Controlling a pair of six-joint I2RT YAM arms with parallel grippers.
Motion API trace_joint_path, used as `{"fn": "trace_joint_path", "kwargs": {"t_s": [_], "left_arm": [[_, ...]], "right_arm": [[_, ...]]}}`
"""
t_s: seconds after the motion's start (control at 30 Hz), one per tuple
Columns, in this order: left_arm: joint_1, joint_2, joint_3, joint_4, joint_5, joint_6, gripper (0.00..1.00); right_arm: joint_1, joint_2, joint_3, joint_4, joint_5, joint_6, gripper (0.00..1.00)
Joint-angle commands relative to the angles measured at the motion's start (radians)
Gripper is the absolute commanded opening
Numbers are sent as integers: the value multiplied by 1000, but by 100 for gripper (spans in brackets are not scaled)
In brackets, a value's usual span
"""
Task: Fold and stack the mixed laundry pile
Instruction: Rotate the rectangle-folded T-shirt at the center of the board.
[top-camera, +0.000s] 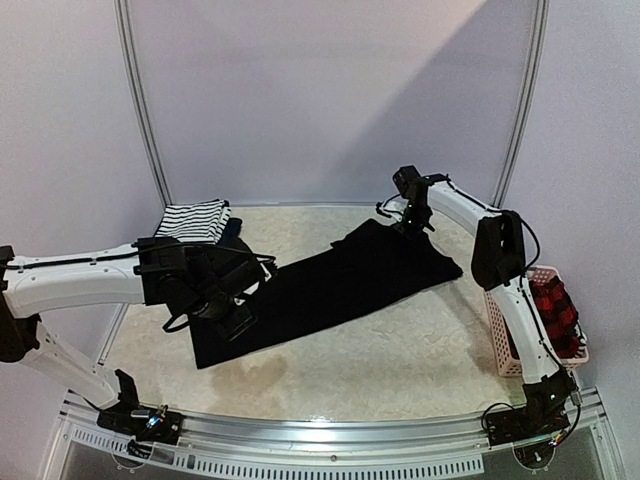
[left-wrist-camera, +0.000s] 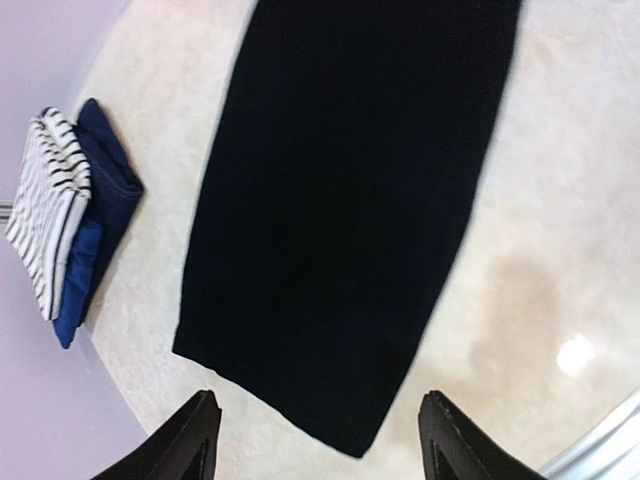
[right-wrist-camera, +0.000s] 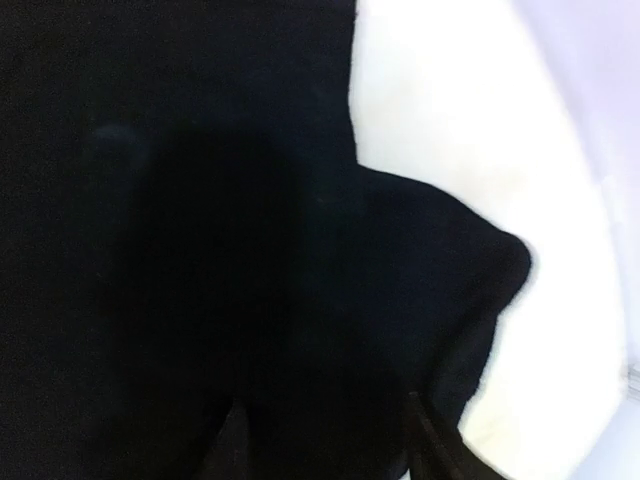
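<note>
The black shirt's near corner (top-camera: 201, 364) lies flat and free between the left gripper's open fingers, so the left gripper goes on down before it closes on the shirt's near edge (top-camera: 244, 354) there.
The large black shirt (top-camera: 330, 285) lies flat as a long strip across the table, from near left to far right. My left gripper (top-camera: 236, 320) hovers above its near-left end (left-wrist-camera: 350, 200), open, with nothing between the fingers (left-wrist-camera: 320, 400). My right gripper (top-camera: 412, 226) is low over the shirt's far-right end (right-wrist-camera: 200, 200), jaws apart over the cloth (right-wrist-camera: 322, 408), gripping nothing that I can see. The folded black-and-white striped tank top (top-camera: 193, 220) rests on the folded navy piece (top-camera: 234, 230) at the far left; the left wrist view also shows the tank top (left-wrist-camera: 45, 215) and the navy piece (left-wrist-camera: 105, 200).
A pink slotted basket (top-camera: 508, 345) stands at the table's right edge, beside the right arm, with red-black plaid cloth (top-camera: 555, 310) in it. The pale table surface (top-camera: 400, 350) borders a metal rail along the near edge. White walls close in behind.
</note>
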Motion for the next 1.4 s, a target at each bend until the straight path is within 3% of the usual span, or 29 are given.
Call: {"fn": "trace_joint_path", "kwargs": {"t_s": [0.0,0.13,0.23,0.37,0.6,0.77,0.97,1.1,1.37], "left_arm": [[13,64,66,-130,170,18,69],[5,140,33,-118,243,-46,69],[12,207,13,-106,207,-105,69],[82,266,-24,-68,212,-166,69],[133,348,-50,-52,223,-178,68],[143,418,-46,-30,244,-174,58],[143,454,-50,-1,258,-164,28],[124,474,-38,33,369,-118,1],[-86,580,212,12,605,-57,0]], "right_arm": [[11,112,80,69,174,-72,57],[10,-101,-108,101,77,3,61],[10,-313,-313,114,-27,63,63],[10,-617,-553,155,-133,99,66],[8,-852,-801,144,-191,112,67],[3,-908,-922,171,-190,113,67],[-12,-900,-983,189,-223,132,67],[-28,-850,-983,153,-306,169,67],[-33,-718,-930,130,-273,190,67]]}}
